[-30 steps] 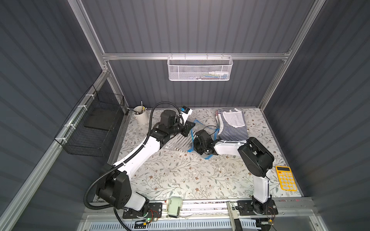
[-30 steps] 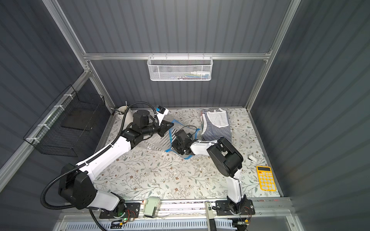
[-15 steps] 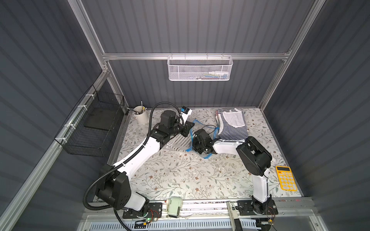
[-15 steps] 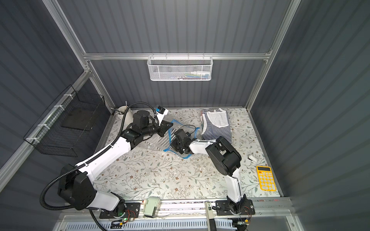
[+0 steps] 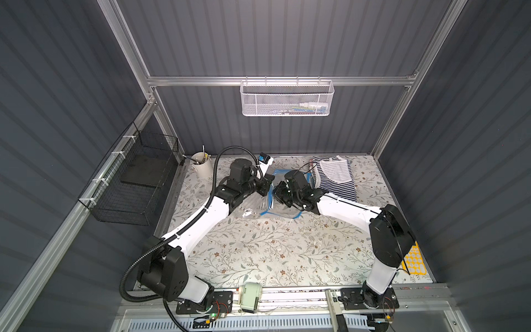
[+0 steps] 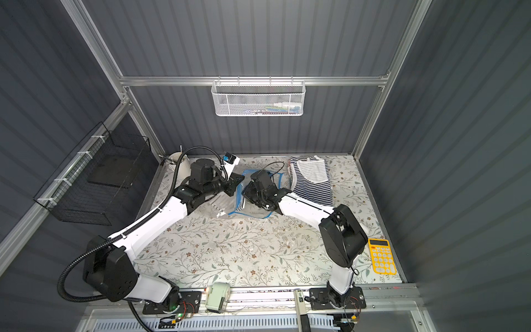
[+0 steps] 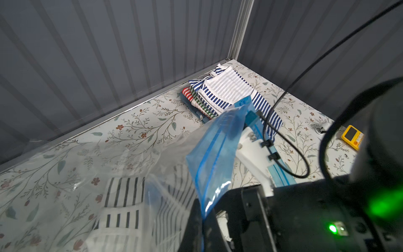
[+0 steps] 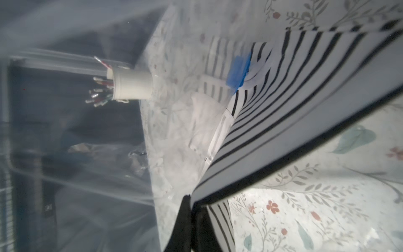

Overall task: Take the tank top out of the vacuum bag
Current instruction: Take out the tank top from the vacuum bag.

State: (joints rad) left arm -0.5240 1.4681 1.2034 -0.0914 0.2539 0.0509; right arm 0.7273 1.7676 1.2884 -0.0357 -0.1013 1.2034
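I should pull next, since my right gripper holds a fold of the tank top (image 8: 262, 144) and the bag's blue edge is open, until the fold clears the bag opening (image 5: 297, 214).
The vacuum bag (image 5: 283, 214) lies crinkled at the back middle of the table, its blue zip strip (image 7: 214, 150) lifted up. My left gripper (image 7: 204, 220) is shut on that blue edge and holds the mouth up; it is seen in both top views (image 5: 267, 187) (image 6: 236, 184). The tank top (image 8: 283, 98), white with black stripes, lies inside the bag (image 7: 122, 196). My right gripper (image 8: 193, 203) reaches into the bag mouth (image 6: 246, 195) and is shut on a fold of the tank top. In both top views the arms hide the grip itself.
A pile of folded striped clothes (image 5: 334, 178) lies at the back right. A white cup of pens (image 5: 201, 168) stands at the back left, beside a black wire basket (image 5: 135, 184). A yellow calculator (image 6: 380, 255) lies near the right wall. A white mesh basket (image 5: 287, 97) hangs above.
My right gripper has risen and has closed on the tank top. The left gripper keeps its hold on the bag edge.
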